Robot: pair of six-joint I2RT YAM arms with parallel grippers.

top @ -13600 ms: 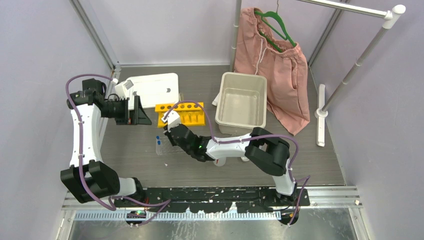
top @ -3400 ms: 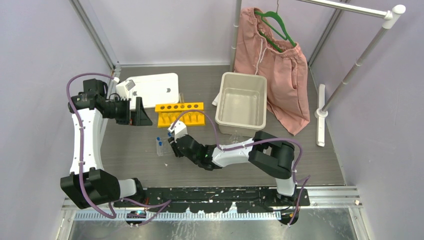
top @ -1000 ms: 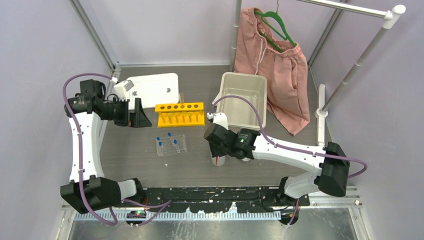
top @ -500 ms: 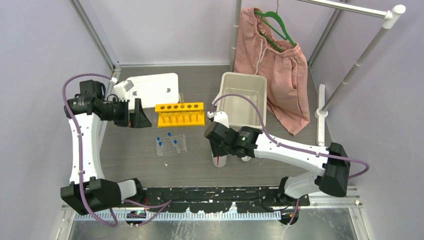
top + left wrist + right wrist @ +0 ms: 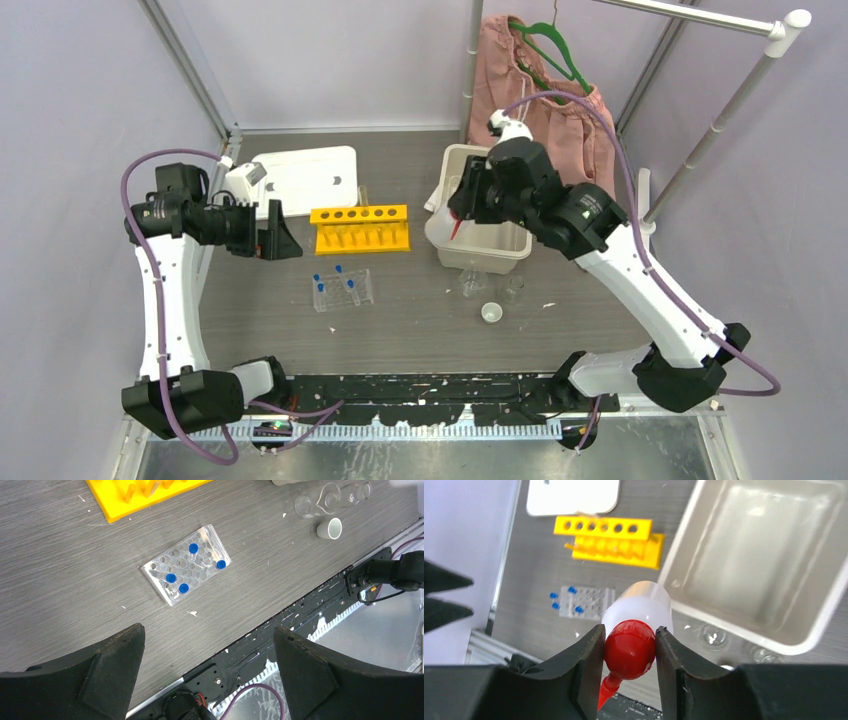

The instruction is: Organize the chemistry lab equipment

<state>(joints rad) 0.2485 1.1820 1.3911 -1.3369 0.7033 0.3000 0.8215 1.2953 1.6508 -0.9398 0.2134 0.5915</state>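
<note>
The squeeze bottle (image 5: 439, 228) is hanging above the rim of the empty beige bin. My right gripper should go on bringing it down and inward until it is near the bin's bottom (image 5: 493, 234).
My right gripper (image 5: 463, 203) is shut on the red cap of the red-spouted squeeze bottle (image 5: 631, 649) and holds it high above the near-left edge of the beige bin (image 5: 520, 160). The bottle's spout (image 5: 456, 226) points down. The yellow six-hole rack (image 5: 360, 228) lies mid-table. In front of it is the clear grid rack (image 5: 342, 290) with several blue-capped tubes (image 5: 193, 548) in it. Clear glassware (image 5: 472, 282) and a tiny white cup (image 5: 490, 313) stand in front of the bin. My left gripper (image 5: 285, 228) is open and empty, held high at the left.
A white flat board (image 5: 305, 178) lies at the back left. Pink shorts on a green hanger (image 5: 545, 150) hang behind the bin from a garment rail (image 5: 700, 150). The bin's inside (image 5: 764, 555) holds nothing. The black base rail (image 5: 300, 605) runs along the table's near edge.
My right arm has lifted the squeeze bottle off the table front and carried it up and back over the bin's edge. The left arm has barely moved.
</note>
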